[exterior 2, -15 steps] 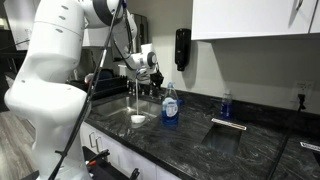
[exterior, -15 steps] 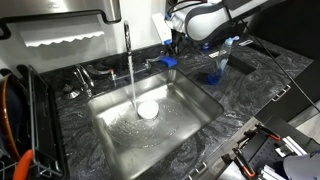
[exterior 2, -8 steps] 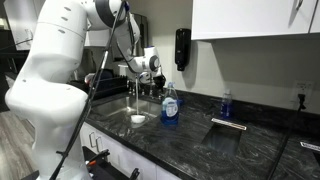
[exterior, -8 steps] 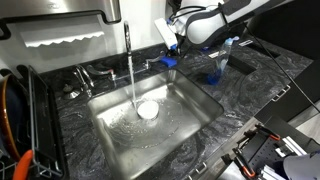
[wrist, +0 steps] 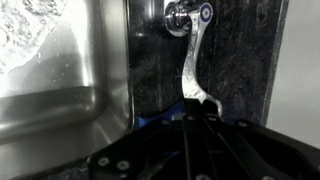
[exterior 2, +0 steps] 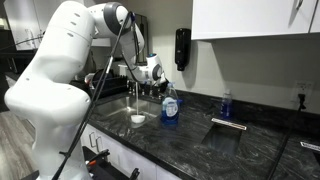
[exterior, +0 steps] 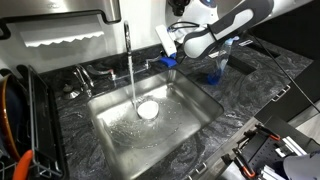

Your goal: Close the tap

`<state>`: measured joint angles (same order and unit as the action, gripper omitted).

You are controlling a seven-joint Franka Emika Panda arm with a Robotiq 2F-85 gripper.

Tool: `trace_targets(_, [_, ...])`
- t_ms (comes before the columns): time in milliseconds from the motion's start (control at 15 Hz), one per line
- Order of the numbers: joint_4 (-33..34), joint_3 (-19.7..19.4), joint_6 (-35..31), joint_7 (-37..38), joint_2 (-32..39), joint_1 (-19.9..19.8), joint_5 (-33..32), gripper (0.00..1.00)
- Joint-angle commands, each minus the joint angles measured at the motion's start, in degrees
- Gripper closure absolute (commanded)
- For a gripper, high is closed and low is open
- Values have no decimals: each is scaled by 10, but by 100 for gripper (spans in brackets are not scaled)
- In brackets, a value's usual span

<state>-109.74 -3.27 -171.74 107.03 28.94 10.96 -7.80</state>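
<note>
My gripper should push the lever handle's end back toward the wall (wrist: 296, 75), because water is running from the spout and the lever handle (wrist: 192, 62) lies nearly along the sink's edge.
The tap (exterior: 127, 38) is a tall chrome spout behind the sink, and a stream of water (exterior: 132, 82) runs from it. Its chrome lever handle (wrist: 190, 68) shows in the wrist view; the blue mark (exterior: 170, 62) sits at the lever's far end, away from my gripper (exterior: 173, 50). In the wrist view my gripper's fingers (wrist: 190, 124) lie close together at the lever's plain chrome end and look shut, touching it. In an exterior view my gripper (exterior 2: 153, 72) hangs behind the sink next to the spout (exterior 2: 132, 88).
The steel sink (exterior: 185, 108) holds a white round object (exterior: 147, 110) at the drain. A clear bottle with a blue base (exterior: 217, 70) stands on the dark marble counter, also seen in an exterior view (exterior 2: 170, 105). A dish rack (exterior: 20, 130) stands beside the sink.
The arm's forearm has swung and the gripper has moved lower to the lever's plain chrome end. The water still runs.
</note>
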Motion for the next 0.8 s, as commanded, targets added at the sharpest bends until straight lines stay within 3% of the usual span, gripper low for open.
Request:
trace_targets(0, [24, -22, -68, 21, 40, 15, -5, 100])
trace_targets(467, [46, -190, -169, 98, 95, 155, 5, 100])
trace_targets(600, [48, -208, -172, 110, 103, 172, 14, 100])
trace_targets(733, [47, -181, -138, 104, 93, 154, 10, 100])
